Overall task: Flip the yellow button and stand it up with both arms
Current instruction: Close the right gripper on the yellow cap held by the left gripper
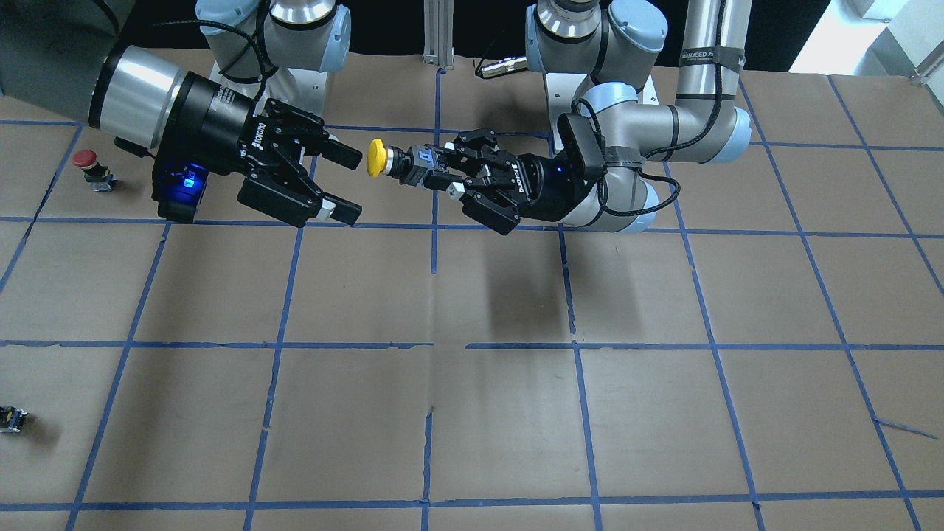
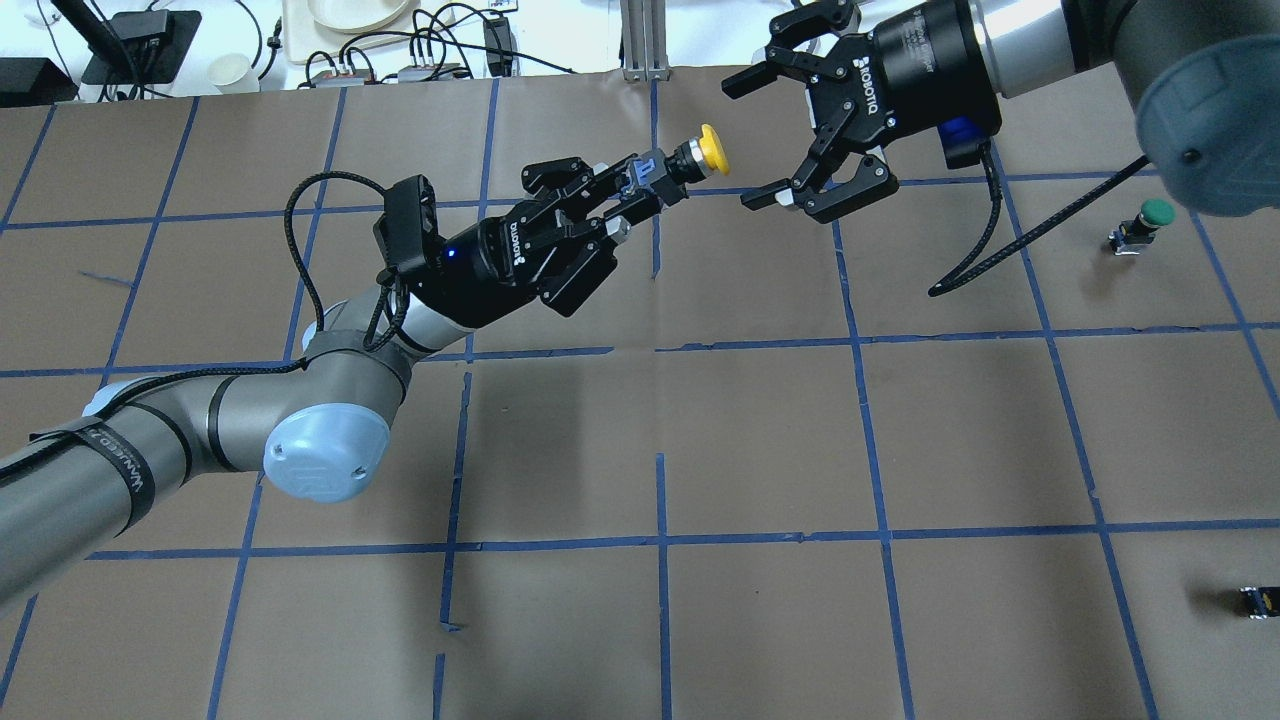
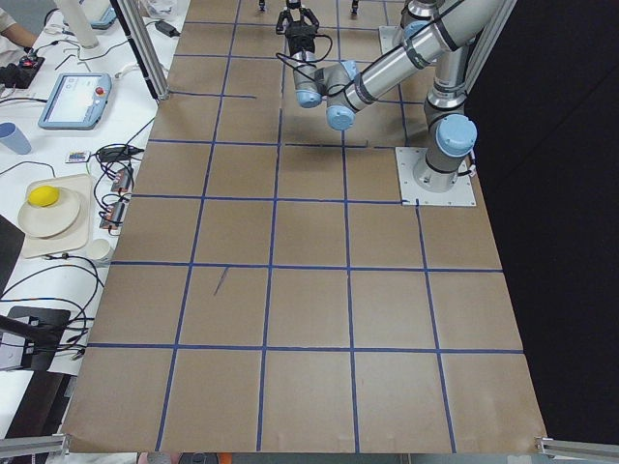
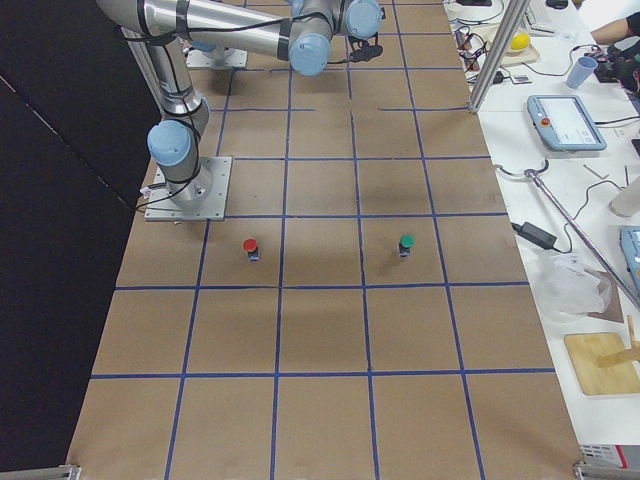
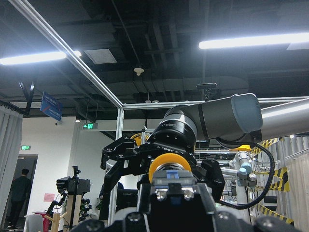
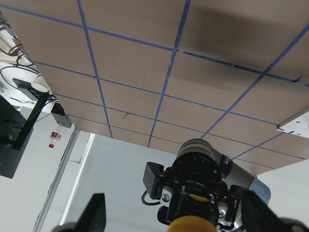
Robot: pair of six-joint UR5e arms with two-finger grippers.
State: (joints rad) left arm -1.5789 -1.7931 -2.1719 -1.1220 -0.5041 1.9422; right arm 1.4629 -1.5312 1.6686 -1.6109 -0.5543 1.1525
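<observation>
The yellow cap fits closely on its dark neck [image 1: 391, 161], so the grey-black body [image 1: 420, 165] will come along in one piece when I carry it by the cap.
My left gripper [image 1: 442, 175] is shut on the grey-black body of the yellow button [image 1: 377, 158] and holds it level in the air, cap pointing at my right gripper [image 1: 346, 184]. The right gripper is open and empty, its fingers a short gap from the cap and not touching it. In the overhead view the left gripper [image 2: 628, 203] holds the button [image 2: 711, 148] with the right gripper [image 2: 752, 142] just beyond the cap. The left wrist view shows the cap [image 5: 166, 166] from behind, the right gripper [image 5: 128, 154] facing it. The right wrist view shows the cap [image 6: 193, 224] between its open fingers [image 6: 96, 212].
A red-capped button [image 1: 87, 161] stands on the brown papered table [image 1: 472, 413] near the right arm's base. A green-capped button [image 2: 1152, 215] stands at the overhead view's right. A small dark part [image 2: 1258, 600] lies near that view's right edge. Blue tape lines grid the table.
</observation>
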